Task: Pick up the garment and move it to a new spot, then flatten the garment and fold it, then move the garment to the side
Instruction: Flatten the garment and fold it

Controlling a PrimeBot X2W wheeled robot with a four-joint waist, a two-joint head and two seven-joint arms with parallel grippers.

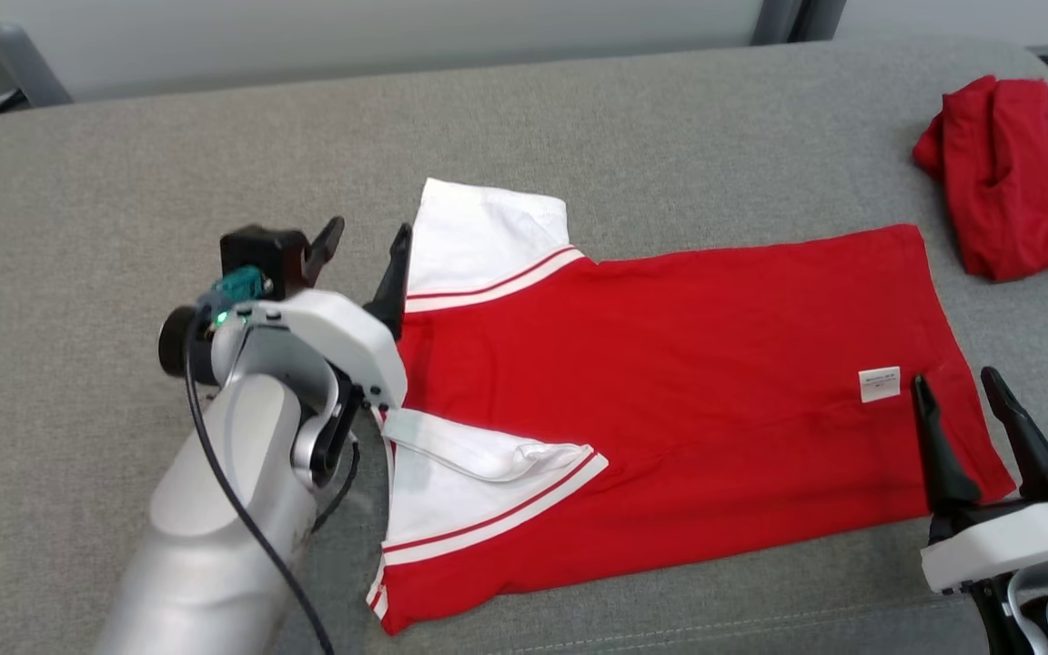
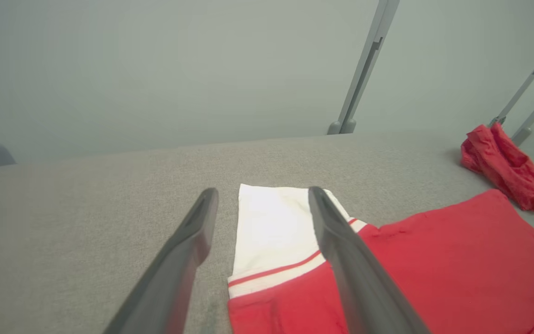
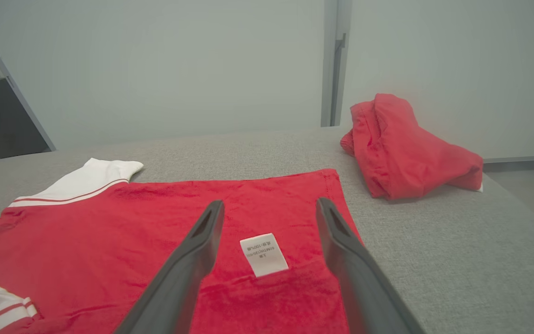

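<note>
I expect the red shirt's far side (image 1: 733, 282) to fold over too when I bring the far white sleeve over the near sleeve, because the striped seam (image 1: 500, 283) connects them.
The garment (image 1: 670, 391) is a red shirt with white, red-striped sleeves, spread flat on the grey cushioned surface (image 1: 78, 182), hem to the right. My left gripper (image 1: 369, 236) hovers open over the far white sleeve (image 2: 271, 227) at the shirt's left end, holding nothing. At the shirt's near right corner my right gripper (image 1: 953, 382) stands open above the hem, next to the small white label (image 3: 263, 254). Part of the near sleeve (image 1: 478, 491) is folded over itself.
A second red garment (image 1: 1011, 173) lies crumpled at the far right of the surface, also seen as a red heap (image 3: 406, 148) from the right wrist. Grey wall panels and posts stand behind the surface's far edge.
</note>
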